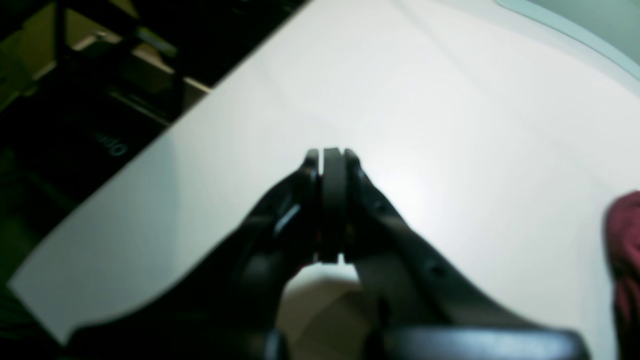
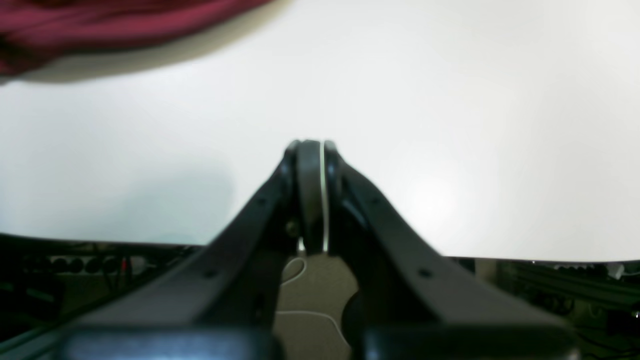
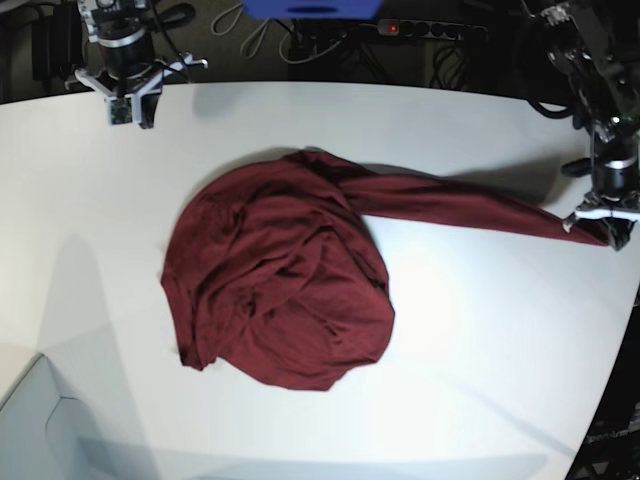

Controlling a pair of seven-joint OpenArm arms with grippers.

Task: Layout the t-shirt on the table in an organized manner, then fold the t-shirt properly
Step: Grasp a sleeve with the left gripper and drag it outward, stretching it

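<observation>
My left gripper is in line with the t-shirt's long strip (image 3: 470,205), which runs straight to it from the heap, so I should keep pulling a little further, stop while the strip's end is still short of the table's edge (image 3: 632,285), then let go.
The dark maroon t-shirt (image 3: 280,290) lies in a crumpled heap mid-table, with one long strip pulled out to the right. That strip ends in my left gripper (image 3: 608,232). In the left wrist view this gripper (image 1: 332,152) is shut with the strip's end between its fingers, and the t-shirt's heap shows only at the right edge. My right gripper (image 3: 130,112) hangs near the back left edge of the white table (image 3: 480,330), well apart from the heap. Its wrist view shows it (image 2: 311,145) shut and empty, with the t-shirt (image 2: 100,22) at the top left.
Behind the table run a power strip (image 3: 430,28) and cables, with a blue object (image 3: 310,8) at the top. The table's straight edge (image 3: 615,350) passes close under the left gripper. A pale grey surface (image 3: 40,420) lies at the lower left corner.
</observation>
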